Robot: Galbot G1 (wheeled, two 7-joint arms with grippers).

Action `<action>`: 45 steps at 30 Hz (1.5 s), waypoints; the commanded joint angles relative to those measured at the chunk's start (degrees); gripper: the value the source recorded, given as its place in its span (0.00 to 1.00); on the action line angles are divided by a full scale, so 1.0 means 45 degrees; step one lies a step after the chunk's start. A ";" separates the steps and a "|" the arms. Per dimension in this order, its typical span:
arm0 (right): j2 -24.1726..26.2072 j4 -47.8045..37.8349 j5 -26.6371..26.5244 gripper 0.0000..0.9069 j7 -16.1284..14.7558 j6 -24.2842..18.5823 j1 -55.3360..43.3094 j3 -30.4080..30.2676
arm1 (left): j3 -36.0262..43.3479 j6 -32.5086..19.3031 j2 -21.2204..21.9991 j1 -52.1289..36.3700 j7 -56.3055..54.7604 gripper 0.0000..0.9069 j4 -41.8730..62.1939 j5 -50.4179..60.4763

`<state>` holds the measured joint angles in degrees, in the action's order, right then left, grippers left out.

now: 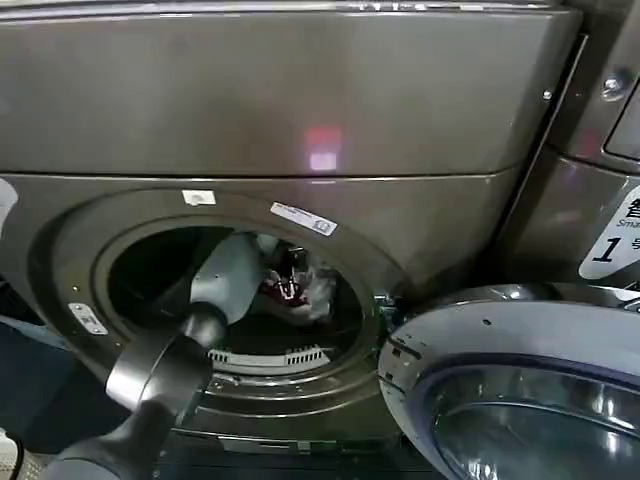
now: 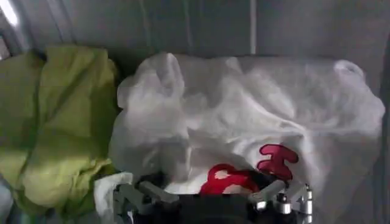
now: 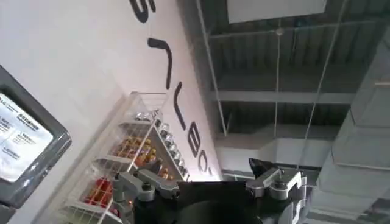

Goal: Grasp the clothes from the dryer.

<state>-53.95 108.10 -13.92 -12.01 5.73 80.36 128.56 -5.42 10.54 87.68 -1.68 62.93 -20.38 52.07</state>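
Note:
The white garment (image 1: pixel 319 293) is lying in loose, soft folds (image 2: pixel 268 112) around the red print, so it will bunch together and hang down around my left gripper when I lift it.
The bronze-grey dryer (image 1: pixel 420 215) stands with its round porthole open and my left arm reaching into the steel drum. In the drum lie the clothes: a crumpled white garment (image 2: pixel 244 103) with a red-pink print (image 2: pixel 226 178), and a yellow-green garment (image 2: pixel 55 122) touching it on one side. My left gripper (image 2: pixel 207 185) is open, pressed against the white garment at the red print, with cloth bulging between its spread fingers. From the head view the left gripper (image 1: pixel 284 280) sits right at the white and red bundle (image 1: pixel 318 292). My right gripper (image 3: pixel 201 176) is open, holds nothing and points up at a ceiling.
The dryer's round door (image 1: pixel 500 385) hangs open at the lower right, close to the porthole rim. A similar machine (image 1: pixel 590 190) with a white sticker stands to the right. A wire shelf of goods (image 3: pixel 131 164) stands against a white wall beyond the right gripper.

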 commanded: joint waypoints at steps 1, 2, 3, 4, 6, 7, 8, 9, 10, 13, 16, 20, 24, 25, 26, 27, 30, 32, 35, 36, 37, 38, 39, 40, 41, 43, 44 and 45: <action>-0.0011 0.0014 -0.0012 1.00 0.0006 -0.0003 -0.0005 0.0004 | 0.0055 0.0266 -0.0045 0.0067 0.0085 0.59 0.0104 -0.0151; -0.0012 0.0018 -0.0013 1.00 0.0005 -0.0003 -0.0005 0.0005 | 0.0055 0.0263 -0.0055 0.0072 0.0086 0.58 0.0104 -0.0163; -0.0016 0.0023 -0.0013 1.00 0.0004 -0.0002 -0.0003 0.0006 | 0.0048 0.0276 -0.0062 0.0076 0.0106 0.56 0.0105 -0.0178; -0.0034 0.0042 -0.0025 1.00 0.0003 -0.0001 0.0005 0.0010 | 0.0049 0.0290 -0.0069 0.0075 0.0123 0.55 0.0107 -0.0184; -0.0050 0.0063 -0.0071 1.00 0.0003 -0.0001 0.0048 0.0057 | 0.0036 0.0293 -0.0075 0.0077 0.0120 0.54 0.0101 -0.0190; -0.0042 0.0049 -0.0075 1.00 -0.0002 -0.0002 0.0069 0.0079 | 0.0029 0.0294 -0.0087 0.0080 0.0128 0.54 0.0096 -0.0191; -0.0023 0.0035 -0.0079 1.00 -0.0002 -0.0002 0.0086 0.0115 | 0.0028 0.0291 -0.0101 0.0082 0.0120 0.54 0.0090 -0.0187; -0.0011 0.0035 -0.0098 1.00 -0.0002 0.0001 0.0092 0.0137 | 0.0022 0.0291 -0.0109 0.0084 0.0121 0.54 0.0087 -0.0191; -0.0004 0.0044 -0.0107 1.00 -0.0001 0.0005 0.0092 0.0145 | 0.0020 0.0300 -0.0127 0.0093 0.0122 0.54 0.0087 -0.0198; -0.0005 0.0077 -0.0110 1.00 -0.0006 0.0012 0.0087 0.0132 | 0.0007 0.0292 -0.0170 0.0110 0.0139 0.51 0.0069 -0.0204; -0.0052 0.0204 -0.0174 1.00 0.0002 0.0052 0.0063 0.0062 | 0.0004 0.0290 -0.0207 0.0127 0.0153 0.48 0.0048 -0.0199; -0.0046 0.0201 -0.0169 1.00 0.0004 0.0053 0.0045 0.0046 | -0.0020 0.0242 -0.0264 0.0163 0.0183 0.36 0.0022 -0.0196; -0.0031 0.0197 -0.0167 1.00 0.0004 0.0055 0.0031 0.0039 | -0.0061 0.0135 -0.0247 0.0202 0.0201 0.15 -0.0029 -0.0233; -0.0033 0.0197 -0.0166 1.00 0.0005 0.0056 0.0035 0.0040 | -0.0115 0.0153 -0.0235 0.0203 0.0207 0.14 -0.0046 -0.0243; -0.0034 0.0190 -0.0166 1.00 0.0002 0.0051 0.0038 0.0040 | -0.0173 0.0227 -0.0218 0.0198 0.0198 0.13 -0.0069 -0.0230; -0.0027 0.0174 -0.0168 1.00 0.0001 0.0047 0.0044 0.0051 | -0.0211 0.0209 -0.0205 0.0192 0.0243 0.10 -0.0087 -0.0200; -0.0031 0.0140 -0.0170 1.00 0.0002 0.0040 0.0062 0.0071 | -0.0256 0.0047 -0.0197 0.0173 0.0239 0.08 -0.0120 -0.0330; -0.0025 0.0124 -0.0175 1.00 0.0001 0.0035 0.0073 0.0086 | -0.0257 -0.0025 -0.0183 0.0177 0.0215 0.04 -0.0153 -0.0474; -0.0020 0.0107 -0.0165 1.00 0.0002 0.0032 0.0077 0.0080 | -0.0310 -0.0005 -0.0152 0.0199 0.0044 0.00 -0.0243 -0.0648; -0.0021 0.0125 -0.0165 1.00 0.0004 0.0037 0.0056 0.0063 | -0.0336 0.0047 -0.0141 0.0201 -0.0045 0.00 -0.0244 -0.0694; -0.0020 0.0161 -0.0173 1.00 0.0009 0.0046 0.0044 0.0046 | -0.0338 0.0067 -0.0145 0.0210 -0.0121 0.00 -0.0253 -0.0723; -0.0028 0.0184 -0.0175 1.00 0.0009 0.0052 0.0039 0.0033 | -0.0345 0.0050 -0.0159 0.0232 -0.0206 0.00 -0.0276 -0.0720; -0.0042 0.0187 -0.0173 1.00 0.0008 0.0053 0.0039 0.0017 | -0.0355 0.0065 -0.0179 0.0253 -0.0286 0.00 -0.0322 -0.0773; -0.0049 0.0179 -0.0172 1.00 0.0007 0.0050 0.0039 0.0012 | -0.0350 0.0087 -0.0214 0.0282 -0.0395 0.00 -0.0377 -0.0933; -0.0058 0.0168 -0.0175 1.00 0.0009 0.0048 0.0051 0.0027 | -0.0347 0.0154 -0.0237 0.0281 -0.0554 0.00 -0.0424 -0.1085; -0.0055 0.0173 -0.0197 1.00 0.0008 0.0045 0.0067 0.0025 | -0.0309 0.0278 -0.0275 0.0296 -0.1044 0.00 -0.0545 -0.1249; -0.0051 0.0167 -0.0205 1.00 0.0008 0.0049 0.0068 0.0026 | -0.0296 0.0341 -0.0288 0.0339 -0.1269 0.00 -0.0657 -0.1324; -0.0045 0.0161 -0.0210 1.00 0.0015 0.0050 0.0063 0.0021 | -0.0236 0.0562 -0.0330 0.0443 -0.1559 0.00 -0.0975 -0.1528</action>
<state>-54.16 108.78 -14.80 -11.99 5.93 80.70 128.67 -6.75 11.55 86.42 -0.10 61.22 -22.36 48.00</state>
